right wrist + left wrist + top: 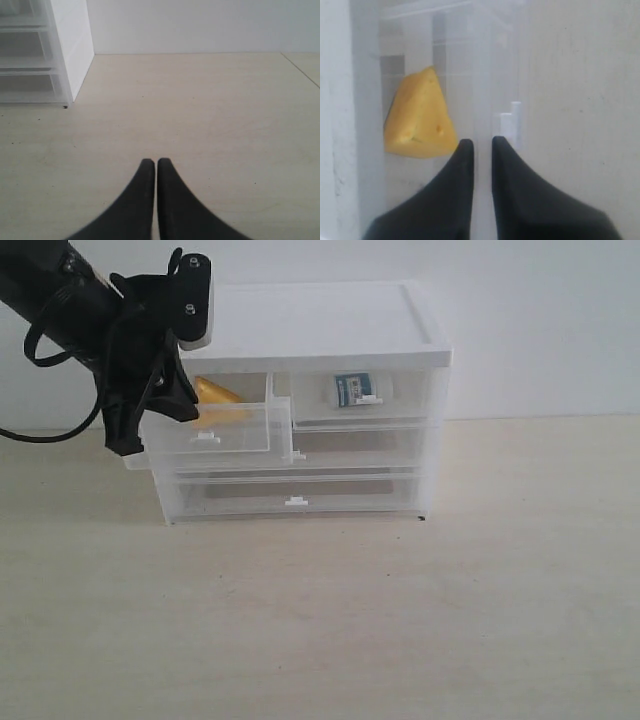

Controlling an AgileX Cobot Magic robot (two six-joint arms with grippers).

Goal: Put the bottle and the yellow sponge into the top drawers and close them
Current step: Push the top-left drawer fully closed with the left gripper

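The sponge drawer's front side (482, 127) has one finger of my left gripper inside it, so my left gripper should open, come out in front and push the drawer's outer side (238, 438) closed.
The yellow sponge wedge (215, 395) (420, 122) lies inside the top left drawer (235, 440), which stands pulled out from the white cabinet (320, 320). My left gripper (128, 445) (479, 142) is at that drawer's left front corner. Its jaws are shut on the thin translucent front wall, one finger inside by the sponge wedge and one outside near the white tab handle (512, 120). The bottle (357, 390) lies in the top right drawer (360, 412), which is pushed in. My right gripper (152, 162) is shut and empty above bare table, out of the exterior view.
Two full-width translucent drawers (295, 490) sit shut below the top pair. The cabinet's right side (70, 50) shows in the right wrist view. Pale wooden table (400, 620) spreads in front, with a white wall behind.
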